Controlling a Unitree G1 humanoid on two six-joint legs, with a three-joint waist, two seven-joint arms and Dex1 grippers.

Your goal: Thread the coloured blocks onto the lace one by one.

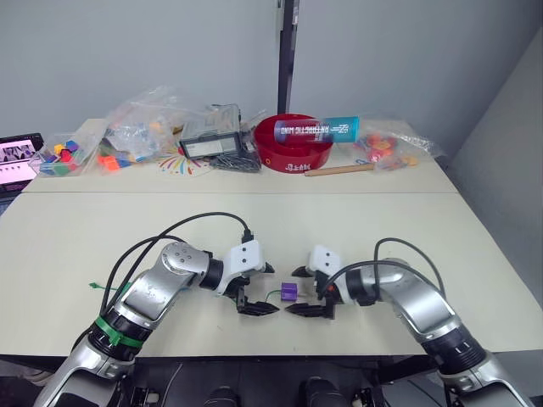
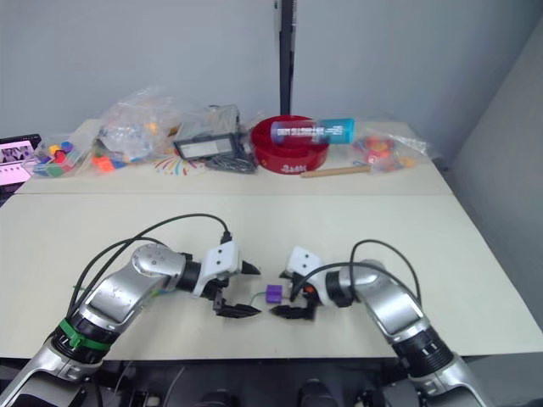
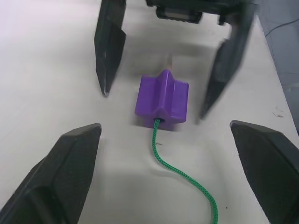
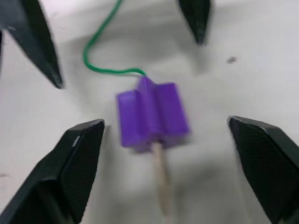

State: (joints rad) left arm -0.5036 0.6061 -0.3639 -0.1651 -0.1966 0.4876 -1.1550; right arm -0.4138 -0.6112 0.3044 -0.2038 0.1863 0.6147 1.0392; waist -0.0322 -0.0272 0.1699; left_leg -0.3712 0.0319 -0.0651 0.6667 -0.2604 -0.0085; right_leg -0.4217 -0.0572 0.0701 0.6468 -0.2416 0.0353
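The green lace's loose curve (image 1: 271,294) will slide through and straighten out when I pull, because the pale stiff tip (image 4: 161,179) already pokes out of the purple block.
A purple block (image 1: 289,292) lies on the pale table (image 1: 254,229) near its front edge, between my two grippers. The green lace (image 3: 182,177) runs into the block (image 3: 162,98) on my left gripper's side. Its pale stiff tip (image 4: 161,182) sticks out of the block (image 4: 152,114) toward my right gripper. My left gripper (image 1: 273,289) is open just short of the block. My right gripper (image 1: 291,292) is open, its fingers (image 4: 77,168) either side of the block without touching it. More lace (image 1: 97,286) shows by my left forearm.
Along the back of the table stand a red bowl (image 1: 293,144) with a blue tube (image 1: 327,129) across it, clear bags of toy pieces (image 1: 136,127) (image 1: 386,148), a black device (image 1: 208,144) and a wooden stick (image 1: 339,170). A lit screen (image 1: 17,157) is at far left.
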